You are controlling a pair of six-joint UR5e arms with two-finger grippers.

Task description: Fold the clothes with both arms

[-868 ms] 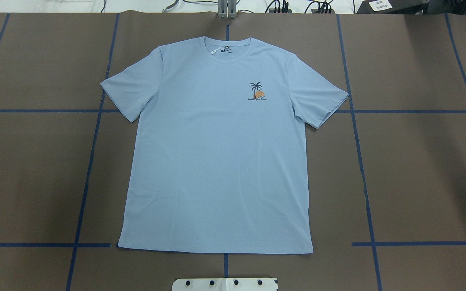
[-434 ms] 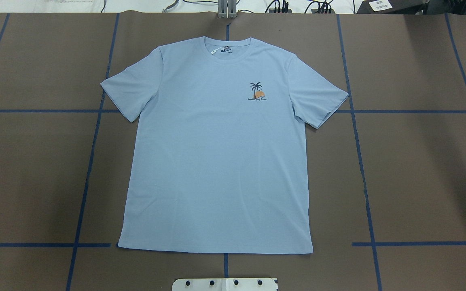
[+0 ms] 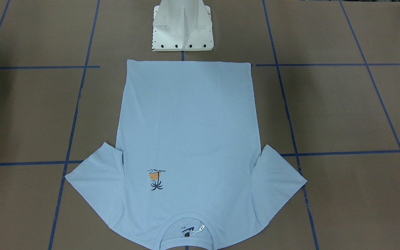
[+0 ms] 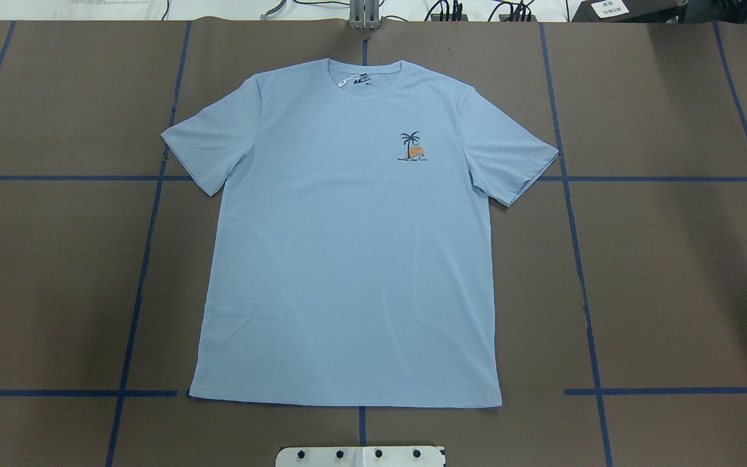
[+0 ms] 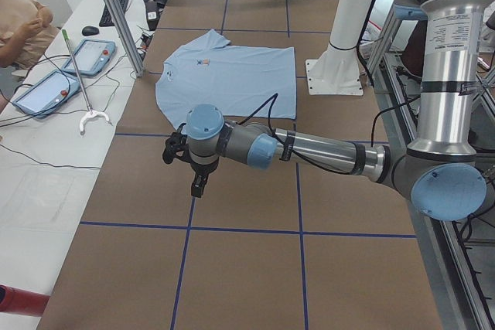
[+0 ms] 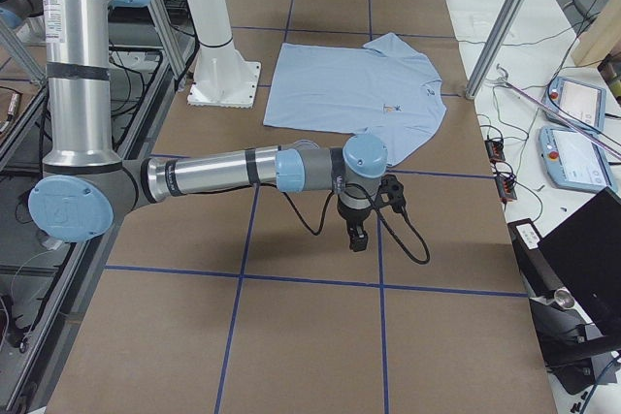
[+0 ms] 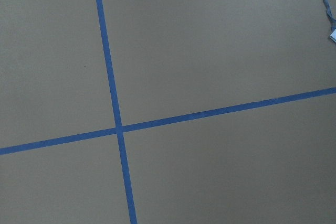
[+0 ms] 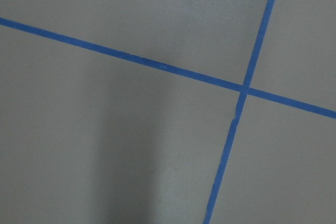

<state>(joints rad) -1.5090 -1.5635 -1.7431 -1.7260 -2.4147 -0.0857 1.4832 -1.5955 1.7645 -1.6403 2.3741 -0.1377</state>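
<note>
The sleeve beside the palm print is lying flat and clear of the T-shirt's body, so the robot's right gripper should keep going toward the tip of the cuff until it closes there.
The light blue T-shirt [image 4: 347, 259] lies flat and spread out, face up, at the table's middle, collar [image 4: 366, 76] at the far edge and palm print [image 4: 412, 148] showing. It also shows in the front view [image 3: 186, 132] and both side views [image 5: 232, 75] [image 6: 349, 84]. My left gripper [image 5: 199, 185] hangs over bare table well to the shirt's left. My right gripper [image 6: 357, 238] hangs over bare table well to the shirt's right. Both show only in the side views, so I cannot tell whether they are open or shut. The wrist views show only table, but for a sleeve tip at the right edge of the left one.
The brown table [image 4: 672, 259] carries a blue tape grid [image 7: 113, 108]. The white pedestal base [image 3: 182, 31] stands just behind the shirt's hem. Teach pendants [image 5: 93, 56] and cables lie on the side bench, and a person [image 5: 19, 21] is at its far end.
</note>
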